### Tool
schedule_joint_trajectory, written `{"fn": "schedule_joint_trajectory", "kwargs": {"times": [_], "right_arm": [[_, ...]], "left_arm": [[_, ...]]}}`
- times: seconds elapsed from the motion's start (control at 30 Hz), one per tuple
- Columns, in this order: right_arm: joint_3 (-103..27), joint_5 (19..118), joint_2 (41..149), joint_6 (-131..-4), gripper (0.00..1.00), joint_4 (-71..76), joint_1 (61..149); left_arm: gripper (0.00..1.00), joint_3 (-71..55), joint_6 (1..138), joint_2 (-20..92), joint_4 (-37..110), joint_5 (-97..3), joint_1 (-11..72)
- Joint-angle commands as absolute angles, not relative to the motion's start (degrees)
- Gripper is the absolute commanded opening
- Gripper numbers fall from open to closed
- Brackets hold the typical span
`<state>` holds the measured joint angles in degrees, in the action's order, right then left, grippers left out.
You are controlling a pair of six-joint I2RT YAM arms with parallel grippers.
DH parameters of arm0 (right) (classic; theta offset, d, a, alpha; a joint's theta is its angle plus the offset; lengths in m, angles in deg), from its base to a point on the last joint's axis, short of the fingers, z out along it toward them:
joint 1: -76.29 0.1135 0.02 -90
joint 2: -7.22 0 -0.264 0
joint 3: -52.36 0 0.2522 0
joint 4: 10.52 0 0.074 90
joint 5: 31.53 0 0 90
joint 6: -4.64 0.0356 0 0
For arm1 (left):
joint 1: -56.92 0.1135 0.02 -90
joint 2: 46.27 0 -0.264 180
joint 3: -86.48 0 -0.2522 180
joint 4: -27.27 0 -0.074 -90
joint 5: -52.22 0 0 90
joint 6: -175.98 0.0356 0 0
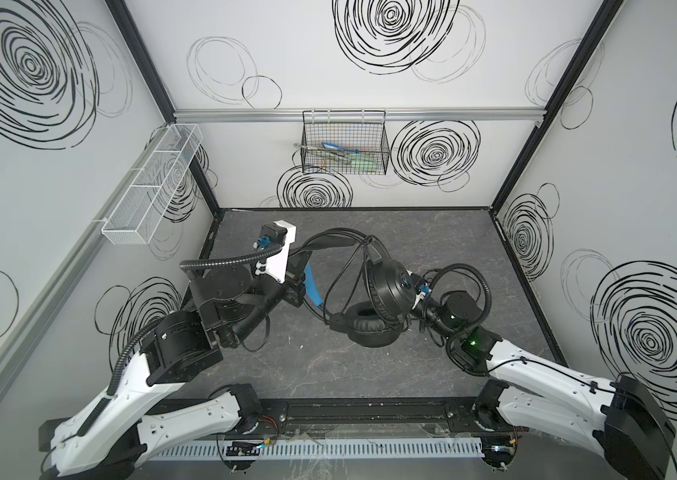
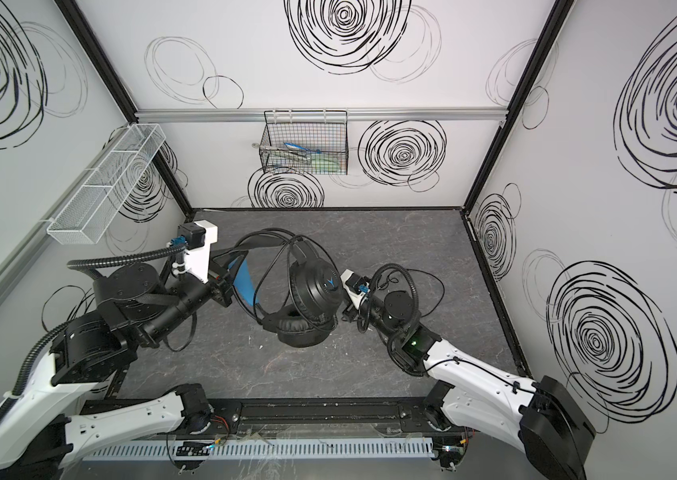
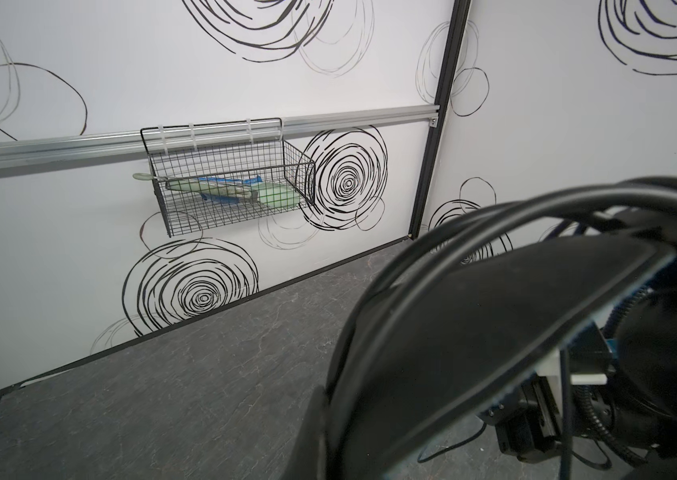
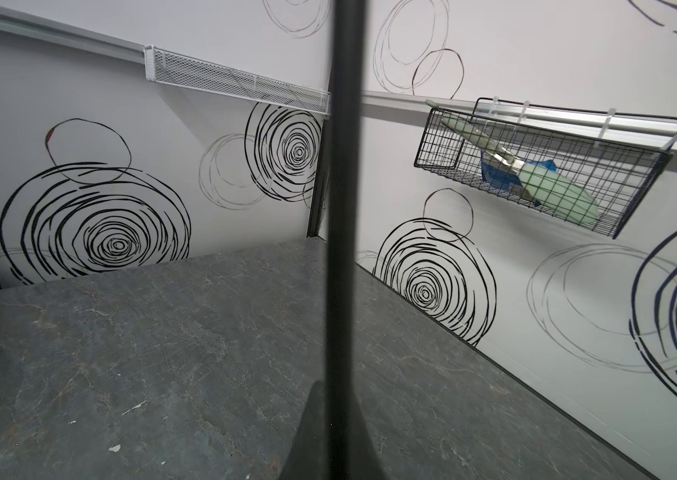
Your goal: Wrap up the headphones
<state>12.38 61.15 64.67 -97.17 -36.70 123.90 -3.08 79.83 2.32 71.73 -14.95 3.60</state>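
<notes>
My right gripper is holding the cable close to the headphones (image 1: pixel 391 286), so to stretch it out my left gripper should lower the headphones and move them outward while my right gripper pulls the cable toward the front edge (image 1: pixel 352 358).
The black headphones (image 1: pixel 390 284) sit mid-table in both top views. One earcup stands upright, and the padded earcup (image 1: pixel 370 328) lies below it. The blue inner strap (image 1: pixel 312 289) faces my left arm. My left gripper (image 3: pixel 328 436) is shut on the headband (image 3: pixel 473 332), holding it off the table. My right gripper (image 4: pixel 334 432) is shut on the thin black cable (image 4: pixel 343 187), which runs straight up from its fingers. In both top views the right fingers are hidden behind the upright earcup (image 2: pixel 316 286). Cable loops drape over the top of the headband.
A black wire basket (image 1: pixel 345 145) holding green and blue items hangs on the back wall. A white mesh tray (image 1: pixel 154 183) hangs on the left wall. The dark marbled table (image 1: pixel 370 374) is walled on three sides. The arm bases stand at the front edge.
</notes>
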Motion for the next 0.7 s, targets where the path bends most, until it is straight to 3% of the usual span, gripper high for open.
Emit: {"fn": "schedule_joint_trajectory", "kwargs": {"times": [0.0,0.27,0.67], "right_arm": [[10.41,55.59,67.33,-95.27,0.00,-37.10,123.66],[4.78,47.13,75.00,-89.07,0.00,-30.98,122.05],[8.90,55.41,73.67,-88.14,0.00,-36.01,122.08]], "left_arm": [[0.00,-0.31,75.05,1.94,63.73,-17.02,3.35],[0.00,-1.00,74.63,1.80,62.35,-16.96,2.85],[0.00,-3.73,72.61,1.74,56.48,-17.13,2.75]]}}
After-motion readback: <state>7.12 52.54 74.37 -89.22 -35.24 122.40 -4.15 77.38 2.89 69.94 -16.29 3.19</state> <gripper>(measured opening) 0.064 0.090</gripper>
